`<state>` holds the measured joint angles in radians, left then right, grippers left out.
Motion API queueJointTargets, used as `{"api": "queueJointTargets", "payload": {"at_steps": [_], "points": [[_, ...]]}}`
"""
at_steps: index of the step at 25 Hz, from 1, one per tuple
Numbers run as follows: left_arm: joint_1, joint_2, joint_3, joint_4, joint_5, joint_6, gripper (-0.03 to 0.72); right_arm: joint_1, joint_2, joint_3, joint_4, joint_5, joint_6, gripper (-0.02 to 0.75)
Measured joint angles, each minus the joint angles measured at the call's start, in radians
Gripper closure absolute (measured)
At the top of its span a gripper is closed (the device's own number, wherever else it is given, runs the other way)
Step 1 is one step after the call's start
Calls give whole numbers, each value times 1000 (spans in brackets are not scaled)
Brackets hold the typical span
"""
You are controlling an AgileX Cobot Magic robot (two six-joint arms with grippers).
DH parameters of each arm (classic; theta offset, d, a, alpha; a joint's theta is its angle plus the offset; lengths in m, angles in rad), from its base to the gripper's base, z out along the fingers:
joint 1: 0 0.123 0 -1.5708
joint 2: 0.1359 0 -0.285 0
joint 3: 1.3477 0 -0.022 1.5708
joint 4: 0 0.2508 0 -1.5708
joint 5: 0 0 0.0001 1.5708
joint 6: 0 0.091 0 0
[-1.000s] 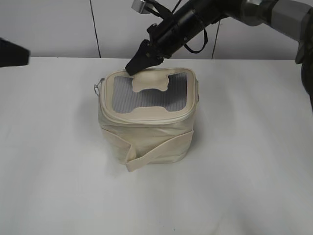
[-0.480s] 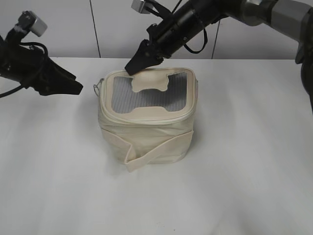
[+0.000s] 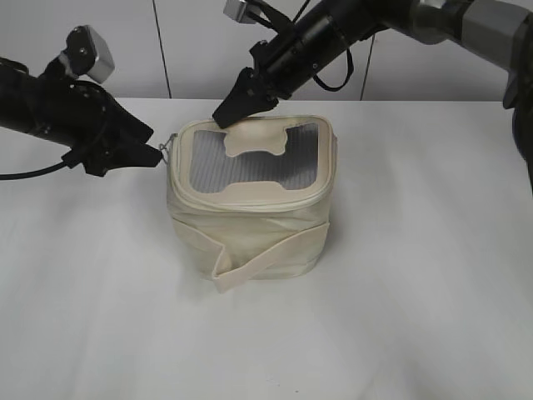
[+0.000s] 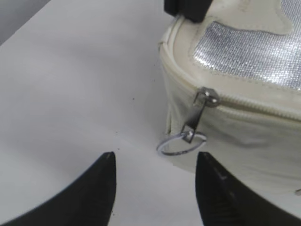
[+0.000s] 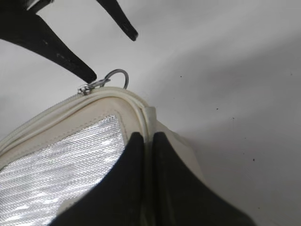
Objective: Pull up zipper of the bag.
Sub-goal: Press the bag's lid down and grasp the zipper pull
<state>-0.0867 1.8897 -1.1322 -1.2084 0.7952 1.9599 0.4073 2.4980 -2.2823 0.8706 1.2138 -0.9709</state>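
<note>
The silver slider [image 3: 171,140] will go around the bend along the bag's front when I pull the slider's ring, because the zipper curves [image 3: 185,196] from the bag's corner into the bag's front rim.
The cream bag [image 3: 250,208] with a grey mesh top stands mid-table. Its zipper [image 4: 244,106] runs around the top rim. The silver slider [image 4: 206,97] sits at the bag's left corner, with a ring pull [image 4: 181,142] hanging from it. My left gripper [image 3: 154,154] is open. In the left wrist view [image 4: 155,160] its fingertips sit just short of the ring, not touching it. My right gripper [image 3: 229,112] is shut on the bag's back rim, seen in the right wrist view [image 5: 148,141]. The ring [image 5: 117,77] and the left gripper's fingers [image 5: 113,54] also show there.
A loose cream strap [image 3: 266,258] wraps the bag's front and sticks out at the lower left. The white table [image 3: 416,292] meets a pale wall at the back.
My left arm has come in from the far left edge to the bag's left corner, jaws open. The right gripper and the bag have not moved.
</note>
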Motion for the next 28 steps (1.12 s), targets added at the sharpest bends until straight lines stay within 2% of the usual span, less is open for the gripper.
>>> {"api": "queueJointTargets", "payload": {"at_steps": [5, 13, 19, 25, 28], "points": [[-50, 1, -1, 5, -91, 27, 274, 0, 0, 0, 0, 0, 4, 707], [-90, 1, -1, 15, -158, 57, 281, 0, 0, 0, 0, 0, 5, 707], [-117, 1, -1, 17, -208, 68, 386, 0, 0, 0, -1, 0, 6, 707], [-135, 1, -1, 24, -244, 86, 421, 0, 0, 0, -1, 0, 6, 707], [-138, 1, -1, 53, -241, 87, 551, 0, 0, 0, -1, 0, 7, 707]]}}
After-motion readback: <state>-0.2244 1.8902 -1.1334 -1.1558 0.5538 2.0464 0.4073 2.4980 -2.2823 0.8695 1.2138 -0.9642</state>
